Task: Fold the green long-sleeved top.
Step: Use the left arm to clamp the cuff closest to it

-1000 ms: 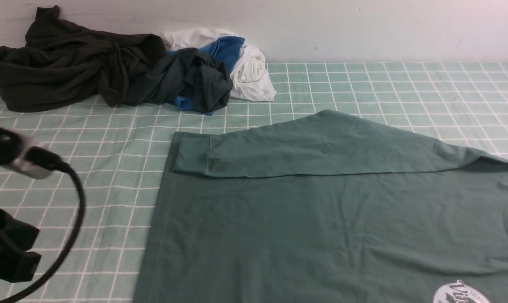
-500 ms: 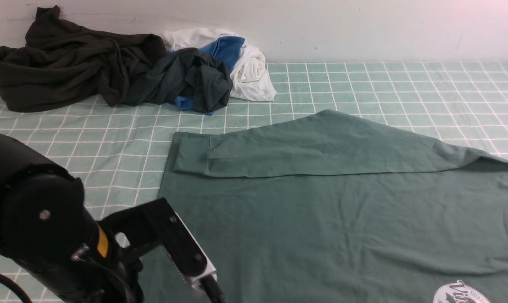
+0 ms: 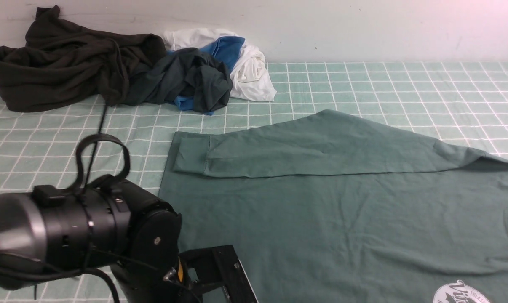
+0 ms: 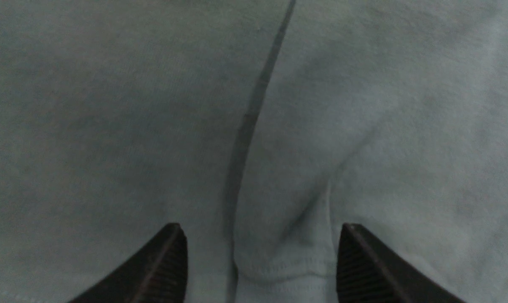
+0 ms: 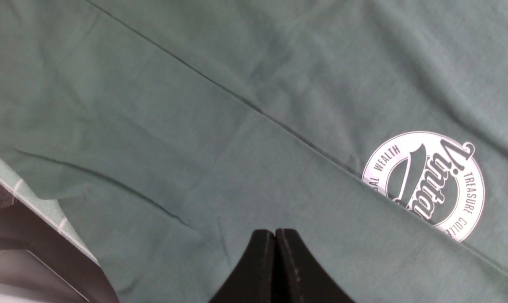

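Note:
The folded sleeve [image 3: 313, 148] is already lying flat across the body, so I expect the green long-sleeved top [image 3: 308, 227] to stay down in layers when I fold it over.
The green long-sleeved top [image 3: 321, 219] lies spread flat on the table, one sleeve [image 3: 304, 151] folded across it with its cuff [image 3: 191, 153] at the left. Its round white logo [image 5: 424, 185] shows near the front right [image 3: 460, 294]. My left arm [image 3: 81, 235] hangs over the top's near left part. In the left wrist view my left gripper [image 4: 260, 229] is open just above the cloth, a stitched hem edge [image 4: 287, 265] lying between its fingers, not pinched. My right gripper [image 5: 275, 231] is shut and empty above the top, beside the logo.
At the back left against the wall lie a dark olive-black garment [image 3: 64, 63], a dark teal-grey garment with blue cloth [image 3: 191, 80] and a white cloth [image 3: 252, 71]. The green checked tablecloth [image 3: 405, 84] covers the table; its near edge [image 5: 39, 206] shows in the right wrist view.
My left arm has swung in from the left edge and come down over the top's near left part. The top and the pile have not moved.

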`<state>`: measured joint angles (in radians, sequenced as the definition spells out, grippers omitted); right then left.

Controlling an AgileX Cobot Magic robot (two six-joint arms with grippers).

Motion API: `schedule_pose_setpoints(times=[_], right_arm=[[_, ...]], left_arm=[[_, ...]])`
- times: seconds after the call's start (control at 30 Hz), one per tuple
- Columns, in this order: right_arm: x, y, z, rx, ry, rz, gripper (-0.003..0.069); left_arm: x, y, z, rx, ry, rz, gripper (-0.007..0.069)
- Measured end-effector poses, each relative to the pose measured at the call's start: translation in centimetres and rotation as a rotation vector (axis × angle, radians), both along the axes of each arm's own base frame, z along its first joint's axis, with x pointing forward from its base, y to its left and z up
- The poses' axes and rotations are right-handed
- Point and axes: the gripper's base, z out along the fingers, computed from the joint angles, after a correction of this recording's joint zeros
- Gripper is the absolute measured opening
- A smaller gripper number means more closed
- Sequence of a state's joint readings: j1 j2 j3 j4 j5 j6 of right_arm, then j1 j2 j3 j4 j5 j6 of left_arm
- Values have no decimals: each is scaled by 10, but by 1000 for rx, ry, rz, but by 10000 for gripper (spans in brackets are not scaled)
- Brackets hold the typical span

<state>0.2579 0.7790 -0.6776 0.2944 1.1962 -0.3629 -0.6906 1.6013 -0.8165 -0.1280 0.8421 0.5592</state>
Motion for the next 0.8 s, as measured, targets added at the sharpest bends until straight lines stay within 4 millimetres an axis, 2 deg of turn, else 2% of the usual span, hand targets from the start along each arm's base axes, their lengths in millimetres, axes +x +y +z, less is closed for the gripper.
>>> schedule_pose_setpoints(times=[0.1,0.2,0.23,0.27,0.3,0.33,0.37,0.4,0.43,0.57,0.7,0.8], right_arm=[[0,0,0,1,-2,-1,-13],[0,0,0,1,-2,-1,-13],[0,0,0,1,-2,-1,-13],[0,0,0,1,-2,-1,-13],[0,0,0,1,-2,-1,-13],[0,0,0,1,-2,-1,-13],[0,0,0,1,-2,-1,-13],[0,0,0,1,-2,-1,-13],[0,0,0,1,-2,-1,-13],[0,0,0,-3,-3,-1,-13],[1,-3,-1,-29,-3,-17,-13],[4,-6,-3,-57,10,-55,-13]], left_arm=[[3,-3,-15,23,26,-6,431],[4,-5,-16,21,26,-4,381],[5,-5,-16,20,27,-2,343],[4,-6,-15,9,34,9,253],[4,-7,-16,2,41,15,195],[3,-7,-16,0,50,18,147],[3,-7,-16,0,52,17,134],[2,-7,-16,2,67,20,53],[1,-7,-15,6,77,20,31],[3,-9,-6,17,101,10,8],[19,-19,28,15,45,-36,6],[27,-23,41,21,14,-54,6]])
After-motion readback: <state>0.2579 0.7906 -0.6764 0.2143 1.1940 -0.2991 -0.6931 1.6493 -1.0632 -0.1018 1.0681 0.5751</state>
